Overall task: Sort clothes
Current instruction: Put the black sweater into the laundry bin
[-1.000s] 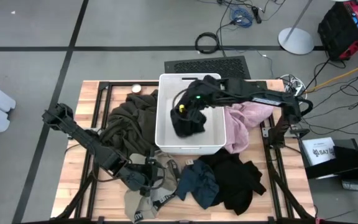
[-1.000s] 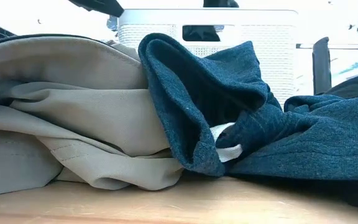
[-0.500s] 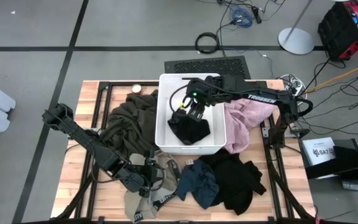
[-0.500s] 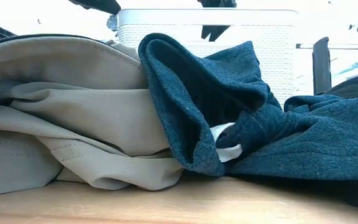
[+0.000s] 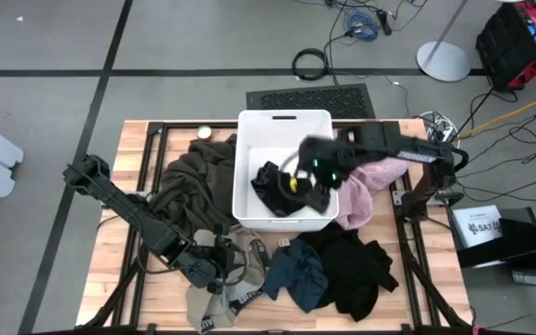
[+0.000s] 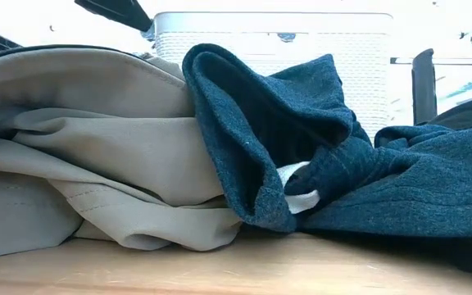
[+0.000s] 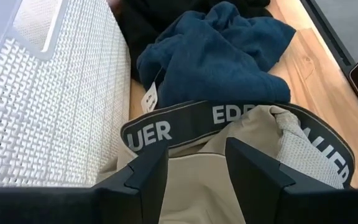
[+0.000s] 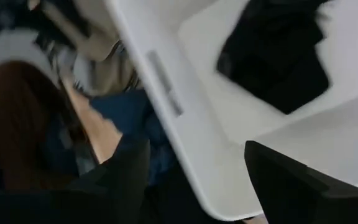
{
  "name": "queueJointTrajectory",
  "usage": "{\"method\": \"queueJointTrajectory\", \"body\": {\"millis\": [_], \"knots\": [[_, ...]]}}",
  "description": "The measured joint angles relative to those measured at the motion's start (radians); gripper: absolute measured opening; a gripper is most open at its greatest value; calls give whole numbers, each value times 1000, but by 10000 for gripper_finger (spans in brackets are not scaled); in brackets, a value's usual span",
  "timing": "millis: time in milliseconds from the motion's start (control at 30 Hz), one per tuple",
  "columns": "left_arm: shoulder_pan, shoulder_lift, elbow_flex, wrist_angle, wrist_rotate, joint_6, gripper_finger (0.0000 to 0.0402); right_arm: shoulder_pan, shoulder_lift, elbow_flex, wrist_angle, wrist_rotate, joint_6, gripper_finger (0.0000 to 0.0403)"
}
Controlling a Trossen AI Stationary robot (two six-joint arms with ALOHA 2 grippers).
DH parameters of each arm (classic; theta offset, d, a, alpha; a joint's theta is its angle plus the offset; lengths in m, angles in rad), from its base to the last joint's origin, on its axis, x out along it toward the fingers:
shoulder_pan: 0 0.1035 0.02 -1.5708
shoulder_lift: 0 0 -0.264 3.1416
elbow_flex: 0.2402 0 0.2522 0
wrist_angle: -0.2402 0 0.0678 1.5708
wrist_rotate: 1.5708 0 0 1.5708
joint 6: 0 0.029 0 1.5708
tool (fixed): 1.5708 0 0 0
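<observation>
The black garment in front is uncovered and looks the same as the one in the white bin (image 5: pixel 273 193). My right gripper should keep going to its folds (image 5: pixel 354 277) until the gripper closes.
A white bin (image 5: pixel 249 149) stands at the table's middle far side, with a black garment (image 5: pixel 273 186) lying on its floor. My right gripper (image 5: pixel 316 181) hangs open over the bin's right wall (image 8: pixel 166 93), nothing between its fingers. My left gripper (image 7: pixel 194 168) stands open just over the beige garment (image 7: pixel 185 193) with its lettered waistband (image 7: pixel 166 127), near the table's front. A dark olive garment (image 5: pixel 189 181) lies left of the bin and a pale pink one (image 5: pixel 366 186) right of it. A navy-teal one (image 5: pixel 296 274) and another black one (image 5: pixel 356 270) lie in front.
A small round object (image 5: pixel 205 132) sits at the table's far left. Black frame rails (image 5: pixel 147 158) run along the table's sides. In the low view the beige garment (image 6: pixel 97 147) and navy-teal garment (image 6: pixel 301 147) pile up in front of the bin (image 6: pixel 359 49).
My right gripper has opened and let go of the black garment, which hung over the bin and has dropped onto the bin's floor. The gripper has then swung toward the table's right and near edges, over the bin's right wall.
</observation>
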Motion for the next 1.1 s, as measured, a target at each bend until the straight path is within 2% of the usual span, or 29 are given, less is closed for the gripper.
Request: {"method": "queueJointTrajectory", "body": {"millis": [133,300,533,833,933,1100], "knots": [[-10,0,0,-1,0,-2,171,155,-3,-3,0,73,39,251],[-15,0,0,0,0,-2,171,357,2,-21,0,161,178,251],[-15,0,0,9,0,-2,171,550,2,-200,1,232,403,251],[-11,0,0,39,0,21,171,635,5,-632,18,238,514,251],[-3,0,0,43,0,31,171,635,5,-746,96,214,514,251],[11,0,0,42,0,31,171,631,5,-879,321,137,490,251]]}}
